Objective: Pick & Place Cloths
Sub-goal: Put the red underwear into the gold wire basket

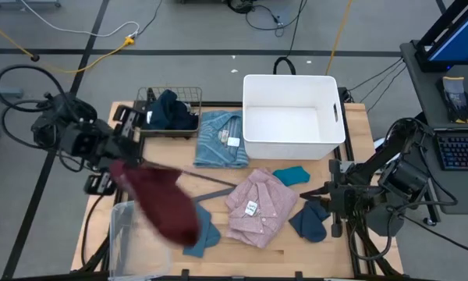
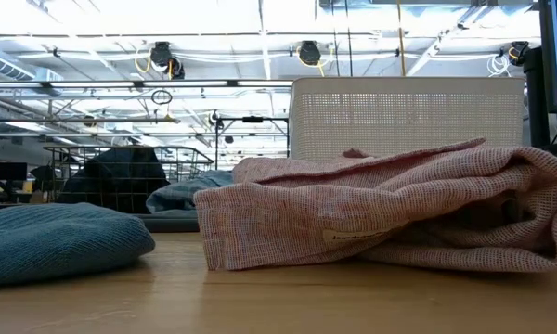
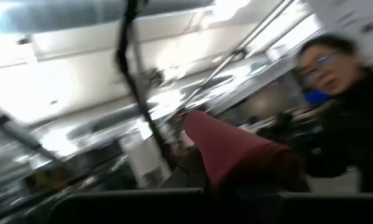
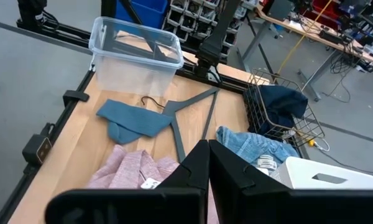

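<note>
My left gripper has the maroon cloth (image 1: 165,209) hanging out by the clear tub, away from the wire basket, and should turn back, lowering it onto the navy cloth (image 1: 170,115).
My left gripper (image 1: 118,168) is at the table's left side, shut on the maroon cloth (image 1: 162,204), which streams from it toward the near edge. The pink tagged shirt (image 1: 257,204) lies in the near middle, the light blue striped shirt (image 1: 222,138) beside the white bin. A teal piece (image 1: 291,175), a slate-blue piece (image 1: 203,236) and a dark blue piece (image 1: 312,222) lie flat on the wood. The dark navy cloth (image 1: 170,111) sits in the wire basket. My right gripper (image 1: 330,192) is shut (image 4: 208,168), hovering between the teal and dark blue pieces. My left gripper holds the maroon cloth by one end (image 1: 125,175); the exact place of contact is blurred. In the left wrist view the cloth (image 3: 236,152) stands out from between the fingers. It is lifted clear of the table and hangs out over the clear tub and the slate-blue piece.
A white bin (image 1: 292,84) stands at the far middle, with a wire basket (image 1: 189,97) to its left. A clear plastic tub (image 1: 123,234) sits at the near-left corner. A grey hanger (image 1: 212,186) lies in the middle. A person (image 3: 345,99) shows beyond the table.
</note>
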{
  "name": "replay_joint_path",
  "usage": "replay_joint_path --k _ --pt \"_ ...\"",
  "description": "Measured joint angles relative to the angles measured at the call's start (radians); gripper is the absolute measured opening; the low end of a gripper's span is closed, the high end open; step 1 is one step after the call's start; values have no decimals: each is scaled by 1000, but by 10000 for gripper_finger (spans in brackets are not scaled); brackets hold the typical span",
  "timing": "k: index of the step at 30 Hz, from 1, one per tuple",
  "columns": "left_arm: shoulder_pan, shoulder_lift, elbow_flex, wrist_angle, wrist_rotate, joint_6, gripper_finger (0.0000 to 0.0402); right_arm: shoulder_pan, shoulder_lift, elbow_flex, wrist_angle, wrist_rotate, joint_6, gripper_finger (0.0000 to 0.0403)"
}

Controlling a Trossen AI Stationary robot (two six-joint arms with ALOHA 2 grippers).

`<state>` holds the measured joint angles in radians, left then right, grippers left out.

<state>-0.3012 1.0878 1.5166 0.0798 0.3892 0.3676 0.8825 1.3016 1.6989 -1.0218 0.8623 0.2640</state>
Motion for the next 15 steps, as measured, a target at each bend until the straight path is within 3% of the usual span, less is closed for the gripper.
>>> replay_joint_path --k 5,15 --pt "0 0 0 2 83 -10 0 0 0 0 0 0 -16 0" --pt "0 0 0 1 83 -29 0 0 0 0 0 0 -16 0"
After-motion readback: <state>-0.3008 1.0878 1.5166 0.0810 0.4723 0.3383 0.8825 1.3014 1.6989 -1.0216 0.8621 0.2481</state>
